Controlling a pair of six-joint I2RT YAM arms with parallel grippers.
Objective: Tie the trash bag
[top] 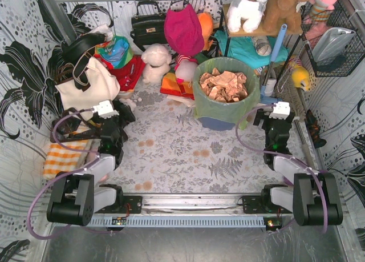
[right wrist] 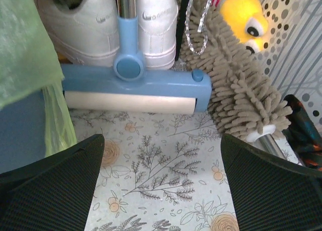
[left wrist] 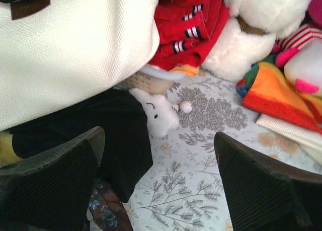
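Note:
My left gripper goes on to the trash bag's draped rim (top: 196,91) with its fingers open until they straddle the bag's plastic rim, because clear floor (top: 162,115) leads there.
The trash bag (top: 208,102) is thin light-green plastic lining a blue-grey round bin (top: 219,123) at the back right, its top open and draped over the rim, full of crumpled tan paper (top: 223,85). In the right wrist view the bag (right wrist: 25,55) hangs at the far left. My right gripper (top: 275,118) is open and empty, just right of the bin; it also shows in the right wrist view (right wrist: 161,180). My left gripper (top: 111,120) is open and empty at the left, near the cream tote bag (top: 85,88); it also shows in the left wrist view (left wrist: 158,180).
A blue lint roller (right wrist: 132,85), white shoes (right wrist: 95,24) and a tan chenille duster (right wrist: 236,85) lie ahead of the right gripper. A black object (left wrist: 121,140), small white toy (left wrist: 158,112), plush toys (top: 157,62) and red clothes (left wrist: 188,29) crowd the back left. An orange checked cloth (top: 63,156) lies left.

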